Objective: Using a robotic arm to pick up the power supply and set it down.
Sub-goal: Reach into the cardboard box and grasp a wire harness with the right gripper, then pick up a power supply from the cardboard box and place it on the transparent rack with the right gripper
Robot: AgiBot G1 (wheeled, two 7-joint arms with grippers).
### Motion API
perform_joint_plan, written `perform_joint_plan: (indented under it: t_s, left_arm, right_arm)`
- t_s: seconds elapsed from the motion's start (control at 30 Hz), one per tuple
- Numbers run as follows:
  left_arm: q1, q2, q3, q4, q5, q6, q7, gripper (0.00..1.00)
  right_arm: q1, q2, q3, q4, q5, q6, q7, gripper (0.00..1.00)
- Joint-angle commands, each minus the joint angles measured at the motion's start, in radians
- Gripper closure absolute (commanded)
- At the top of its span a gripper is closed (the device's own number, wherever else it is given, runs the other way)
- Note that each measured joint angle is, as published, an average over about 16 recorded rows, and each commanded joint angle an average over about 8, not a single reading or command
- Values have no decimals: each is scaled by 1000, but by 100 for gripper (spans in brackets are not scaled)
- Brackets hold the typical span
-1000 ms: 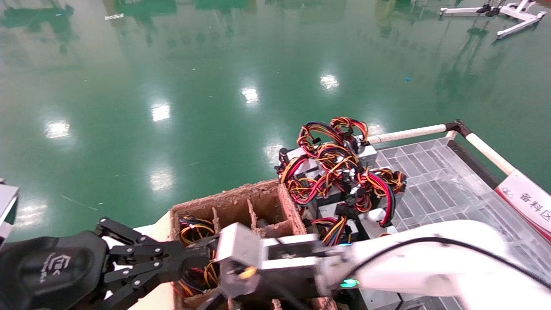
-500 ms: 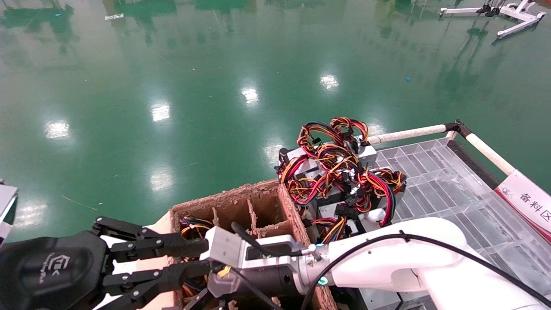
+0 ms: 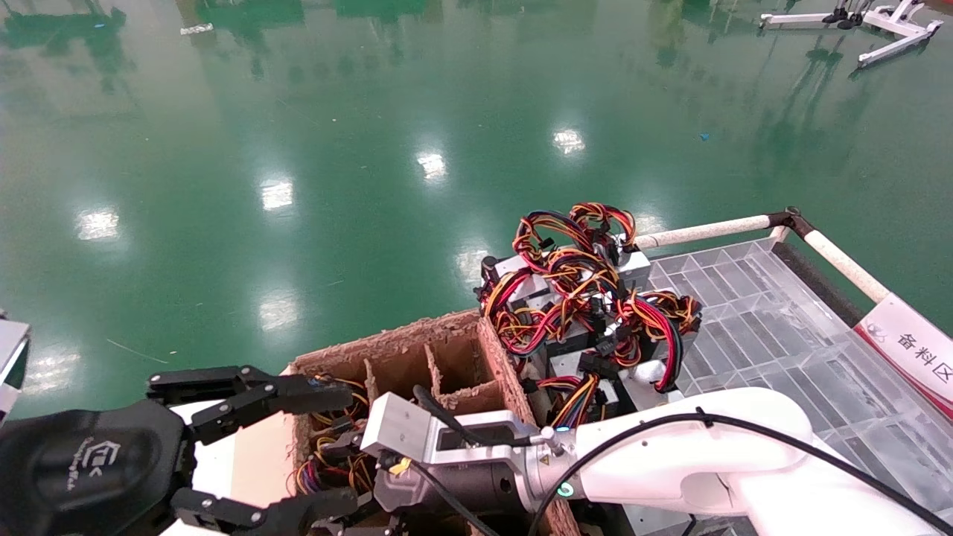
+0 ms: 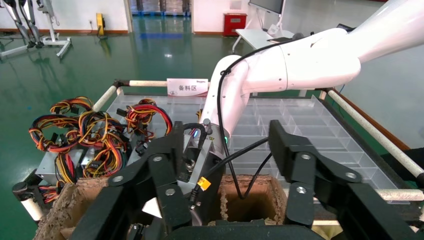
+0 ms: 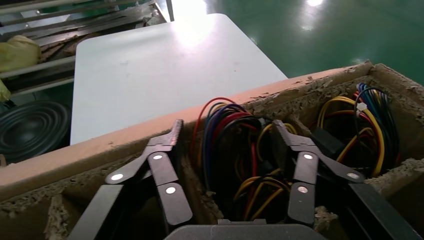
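The looped wires (image 5: 220, 127) go down into the compartment in a thick bundle, so I expect the hidden power supply (image 5: 246, 197) to hang below when the robot lifts them.
My right gripper (image 5: 227, 127) is open and low inside a compartment of the cardboard box (image 5: 320, 82). Its two fingers straddle the looped red, yellow and purple wires of a power supply (image 5: 235, 150); the grey body is hidden under the wires. In the head view the right arm's silver wrist box (image 3: 402, 432) hangs over that compartment and the wires (image 3: 324, 465) show beside it. My left gripper (image 3: 346, 447) is about halfway open at the lower left, its fingers (image 3: 253, 394) spread around the right wrist and holding nothing.
A pile of power supplies with tangled wires (image 3: 588, 298) sits on the clear gridded tray (image 3: 752, 313) with white rails. The cardboard box has an empty compartment (image 4: 250, 200). A white table (image 5: 160, 70) stands beyond the box. Green floor surrounds everything.
My left gripper's fingers have spread from nearly together to about halfway apart. The right wrist has shifted a little to the left and reached into the box compartment.
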State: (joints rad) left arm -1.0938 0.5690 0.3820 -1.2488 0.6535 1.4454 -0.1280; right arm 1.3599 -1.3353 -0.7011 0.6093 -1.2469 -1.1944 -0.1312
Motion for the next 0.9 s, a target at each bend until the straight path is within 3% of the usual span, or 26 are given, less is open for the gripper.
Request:
perform_joint_plan:
  t_s: [0.03,0.43,0.9]
  left_arm:
    - [0,0,0,0,0,0,0,0]
    - [0,0,0,0,0,0,0,0]
    - [0,0,0,0,0,0,0,0]
  right_arm:
    - [2,0,-4,-5,1,4,-4,100]
    - [-3,30,9,-39,52,-30,-22,100]
    - [-8,130,100,-55,237,-228,39,100]
